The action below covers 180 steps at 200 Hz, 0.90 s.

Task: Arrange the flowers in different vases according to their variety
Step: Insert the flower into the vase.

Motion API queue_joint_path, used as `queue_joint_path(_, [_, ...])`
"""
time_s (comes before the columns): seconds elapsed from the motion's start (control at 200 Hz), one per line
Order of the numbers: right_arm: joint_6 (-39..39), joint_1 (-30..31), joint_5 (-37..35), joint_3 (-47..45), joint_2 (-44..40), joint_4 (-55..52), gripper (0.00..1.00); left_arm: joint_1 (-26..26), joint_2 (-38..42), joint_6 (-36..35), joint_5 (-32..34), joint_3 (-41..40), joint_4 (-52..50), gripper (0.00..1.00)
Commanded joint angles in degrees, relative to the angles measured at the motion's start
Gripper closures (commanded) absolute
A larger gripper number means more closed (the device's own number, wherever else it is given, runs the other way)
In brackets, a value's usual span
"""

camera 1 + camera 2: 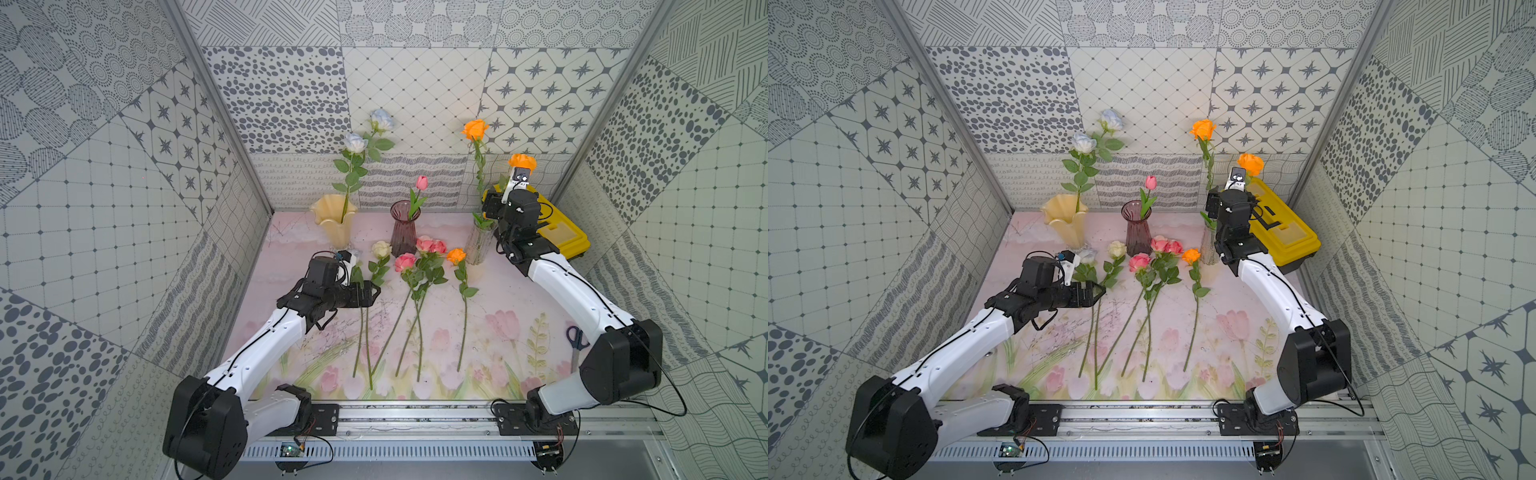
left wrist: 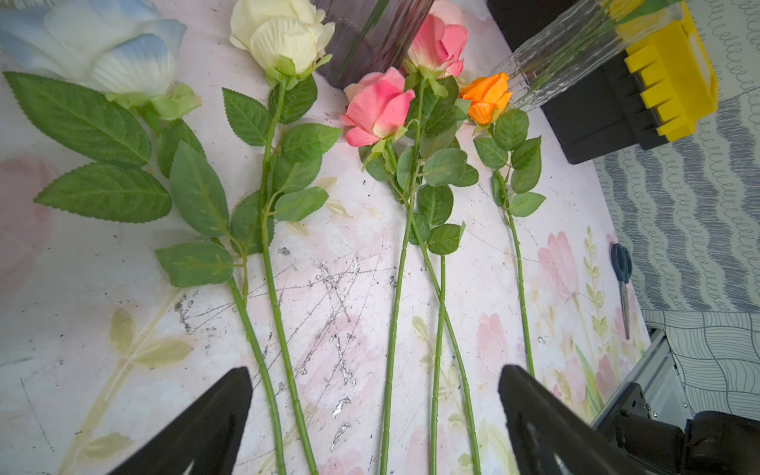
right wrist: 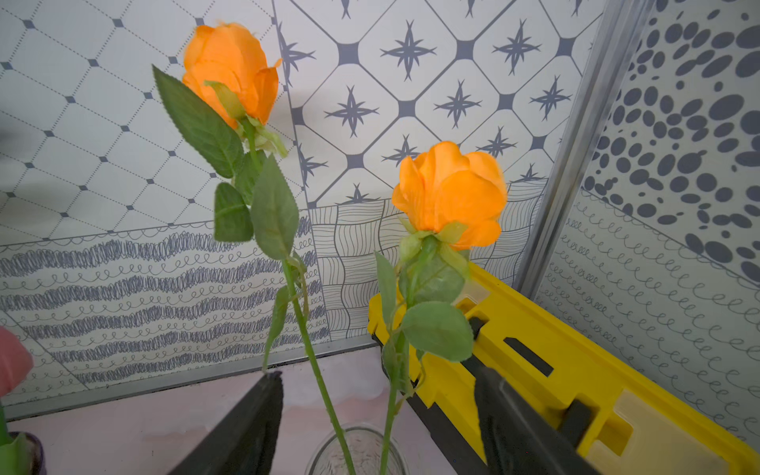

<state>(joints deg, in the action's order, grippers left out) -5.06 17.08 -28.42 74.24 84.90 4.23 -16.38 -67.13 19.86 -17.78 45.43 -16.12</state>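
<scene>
My right gripper should keep backing, with the orange rose on the mat (image 1: 456, 256) lying clear of the pink roses, toward its stem (image 1: 464, 313) and shut below its leaves.
Two pale-blue roses (image 1: 355, 142) stand in the cream ruffled vase (image 1: 334, 218), and a pink bud (image 1: 422, 182) in the purple vase (image 1: 404, 227). Two orange roses (image 3: 450, 193) stand in the clear cylinder (image 1: 478, 243). Their stems stand untouched beyond the fingertips of my open right gripper (image 3: 378, 382), which is well above the rim. On the mat lie a pale-blue rose (image 2: 103, 45), a cream rose (image 2: 283, 35), pink roses (image 2: 378, 107) and an orange rose (image 2: 487, 98). My left gripper (image 2: 374, 382) hovers open over their stems, holding nothing.
A yellow-and-black toolbox (image 1: 561, 232) sits at the back right, close behind the clear vase and my right wrist. Blue-handled scissors (image 1: 577, 338) lie by the right wall. Patterned walls enclose three sides, and the arms' mounting rail (image 1: 415, 415) runs along the front.
</scene>
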Motion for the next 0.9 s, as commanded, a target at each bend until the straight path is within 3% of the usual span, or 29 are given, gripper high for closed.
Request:
queue_joint_path(0.0, [-1.9,0.49,-0.05,-2.84,-3.63,-1.35,0.22,-0.49,0.5,0.01,-0.44,0.61,-1.71,0.01])
queue_joint_path(0.545, [-11.05,2.25,4.35,-15.9,-22.62,-14.72,0.21,-3.2,-0.58,-0.96,3.75,1.37,-4.95,0.01])
queue_joint_path(0.895, [-17.11,4.75,13.33,-19.5,-26.35,-26.05,0.21,-3.24,-0.37,-1.21,4.04,1.67,-6.81,0.01])
